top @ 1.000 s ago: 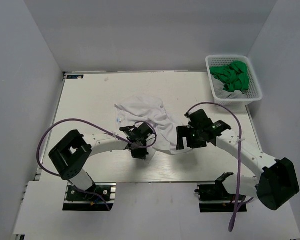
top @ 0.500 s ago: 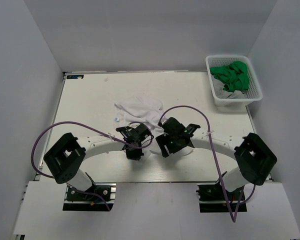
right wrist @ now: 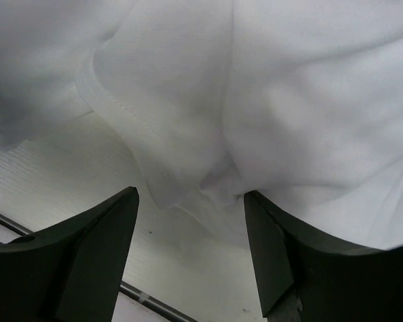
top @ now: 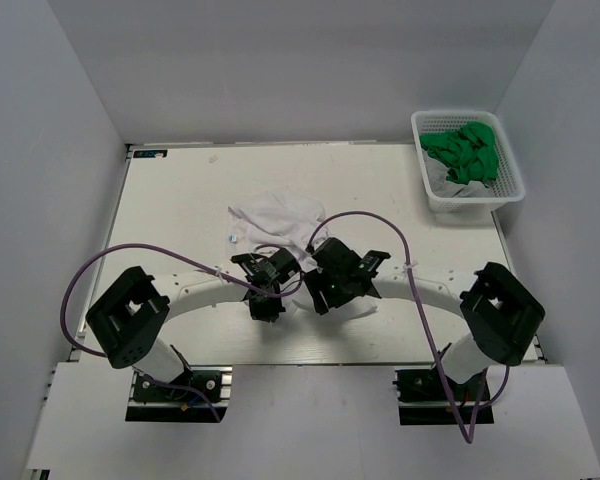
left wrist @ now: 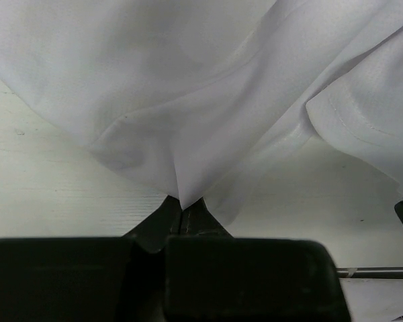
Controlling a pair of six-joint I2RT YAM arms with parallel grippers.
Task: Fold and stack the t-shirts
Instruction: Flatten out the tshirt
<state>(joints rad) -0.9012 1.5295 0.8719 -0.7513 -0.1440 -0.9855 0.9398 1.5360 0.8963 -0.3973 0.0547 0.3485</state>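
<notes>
I can see the white t-shirt crumpled (top: 278, 214), held by my left gripper alone, so my right gripper should grab another part before both lift and stretch it open.
A white t-shirt (top: 280, 215) lies crumpled at the middle of the table. My left gripper (top: 265, 285) is shut on a pinched fold of the white t-shirt (left wrist: 188, 114), at its near edge. My right gripper (top: 328, 288) is open right beside the left one, its fingers (right wrist: 94, 248) spread either side of a hanging fold of the white t-shirt (right wrist: 269, 100), just above the table. Bright green t-shirts (top: 463, 150) lie bunched in the basket at the far right.
A white mesh basket (top: 500, 195) stands at the table's far right corner. Purple cables (top: 140, 250) loop over both arms. The table's near edge (top: 310, 360) lies just behind the grippers.
My right gripper has swung left along the shirt's near edge and now sits next to the left gripper. The shirt's right part is bunched toward the middle. The left gripper barely moved.
</notes>
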